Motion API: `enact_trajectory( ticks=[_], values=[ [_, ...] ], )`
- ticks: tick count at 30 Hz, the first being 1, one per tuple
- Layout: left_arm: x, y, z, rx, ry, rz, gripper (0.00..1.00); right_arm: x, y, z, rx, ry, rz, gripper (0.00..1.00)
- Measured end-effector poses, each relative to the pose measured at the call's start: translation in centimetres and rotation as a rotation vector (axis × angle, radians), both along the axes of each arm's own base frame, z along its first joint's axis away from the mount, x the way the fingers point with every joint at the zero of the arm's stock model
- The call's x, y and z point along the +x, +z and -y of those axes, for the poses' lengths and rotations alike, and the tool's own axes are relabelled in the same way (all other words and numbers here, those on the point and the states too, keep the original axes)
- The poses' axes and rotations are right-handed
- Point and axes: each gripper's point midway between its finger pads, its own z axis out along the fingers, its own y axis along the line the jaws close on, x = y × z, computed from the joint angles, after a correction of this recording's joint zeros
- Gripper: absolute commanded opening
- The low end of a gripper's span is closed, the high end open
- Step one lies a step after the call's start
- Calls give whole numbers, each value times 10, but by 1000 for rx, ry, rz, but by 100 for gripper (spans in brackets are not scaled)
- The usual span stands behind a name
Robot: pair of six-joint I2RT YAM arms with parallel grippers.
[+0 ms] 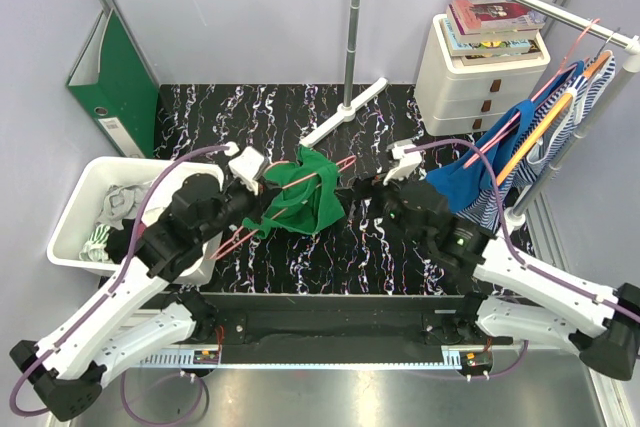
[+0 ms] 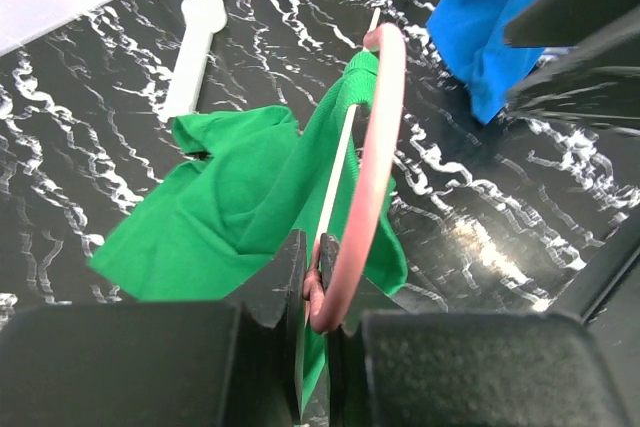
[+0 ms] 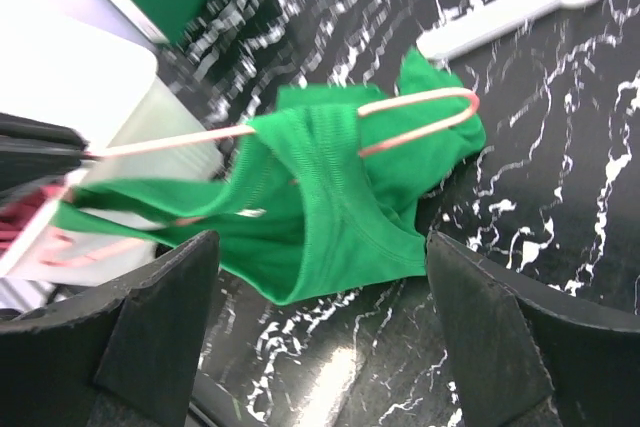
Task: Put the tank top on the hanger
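Note:
My right gripper keeps approaching the hanger's wire and the green cloth around it below my left gripper until its fingers straddle them, since only my left gripper holds the hanger so far.
The green tank top hangs bunched on the thin pink hanger, held above the black marbled table. My left gripper is shut on the hanger's wire end; the wire runs away from the jaws with the tank top draped over it. One hanger arm pokes through the tank top, and a strap lies twisted across the wire. My right gripper stands open just right of the cloth, its fingers wide apart and holding nothing. In the top view the right gripper sits beside the garment.
A white bin with cloths stands at the left, with a green binder behind it. White drawers topped with books stand at the back right. A rail holds blue and striped garments on hangers. The rack's white foot lies behind.

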Motion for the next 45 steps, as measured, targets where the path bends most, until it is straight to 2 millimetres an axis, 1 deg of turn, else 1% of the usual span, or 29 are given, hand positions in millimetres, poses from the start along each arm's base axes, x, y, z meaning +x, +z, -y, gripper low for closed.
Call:
enact_trajectory(
  ticks=[3,5,6,9,12,13,15,18,22,25,27,32,35,39,42,45],
  values=[
    [6,2,8,-41,14,-36,0,-6,15,4,52,12,30,87],
    [11,4,14,-64,22,-61,0,-8,15,-2,80,37,34,87],
    [14,6,18,-75,25,-73,0,-9,11,-7,82,54,29,86],
    [22,16,28,-107,31,-100,0,-16,-3,-32,80,117,11,86],
    [30,31,41,-141,28,-104,0,-32,-12,-64,91,204,8,86],
    [32,34,44,-148,25,-103,0,-37,-13,-72,96,225,10,86],
    [34,41,52,-159,16,-106,0,-45,-11,-86,120,259,23,86],
    [36,45,60,-166,5,-114,0,-52,0,-99,182,285,54,84],
    [35,43,66,-169,-1,-131,0,-50,13,-106,251,283,88,81],
    [34,41,69,-167,-3,-143,0,-47,16,-113,280,283,104,79],
    [35,42,72,-169,-3,-149,0,-45,12,-118,283,283,103,78],
    [35,50,76,-187,-5,-147,0,-40,-5,-128,262,282,90,77],
    [35,56,77,-202,-6,-146,0,-37,-10,-131,260,275,95,75],
    [35,61,78,-218,-6,-147,0,-34,-7,-133,272,266,116,68],
    [35,63,80,-223,-4,-150,0,-33,-1,-134,291,262,135,59],
    [36,60,81,-225,-2,-161,0,-31,1,-134,298,255,144,47]
  ],
)
